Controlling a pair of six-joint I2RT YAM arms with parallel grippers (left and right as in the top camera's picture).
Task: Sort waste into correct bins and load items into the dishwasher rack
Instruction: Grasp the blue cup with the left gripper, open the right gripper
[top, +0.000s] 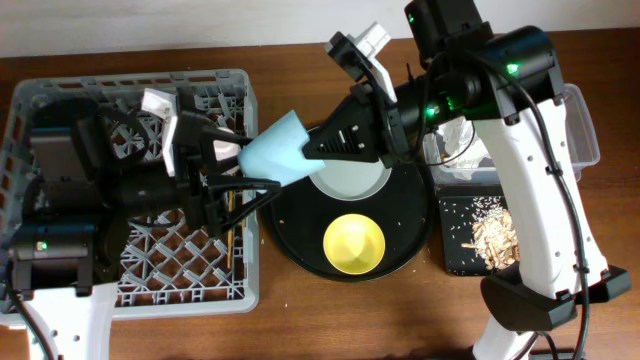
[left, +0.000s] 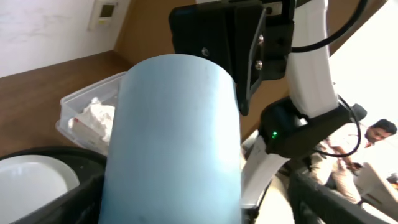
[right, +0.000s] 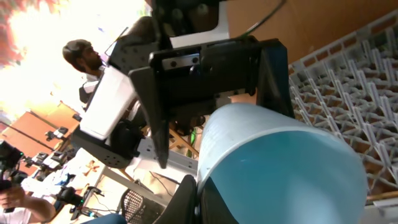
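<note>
The light-blue cup's rim (top: 301, 146) is held in my right gripper, so my left gripper should grab the cup's base (top: 250, 163) and my right gripper should open before the cup goes into the rack.
The light-blue cup (top: 278, 150) hangs on its side in the air between the arms, over the dishwasher rack's right edge (top: 250, 120). My right gripper (top: 314, 152) is shut on its rim, one finger inside and one outside (right: 198, 199). My left gripper (top: 250, 166) is open, its fingers either side of the cup's base (left: 199, 208). The cup fills the left wrist view (left: 174, 143) and shows in the right wrist view (right: 280, 168). The chopsticks (top: 228, 235) lie in the rack. The yellow bowl (top: 354, 243) and white plate (top: 350, 182) sit on the round black tray.
The clear tub (top: 590, 130) at the right holds the white napkin (top: 462, 138). The shallow black tray (top: 452, 250) in front of it holds beige food scraps (top: 492, 235). A pale pink shape (top: 228, 150), partly hidden by my left gripper, lies in the rack.
</note>
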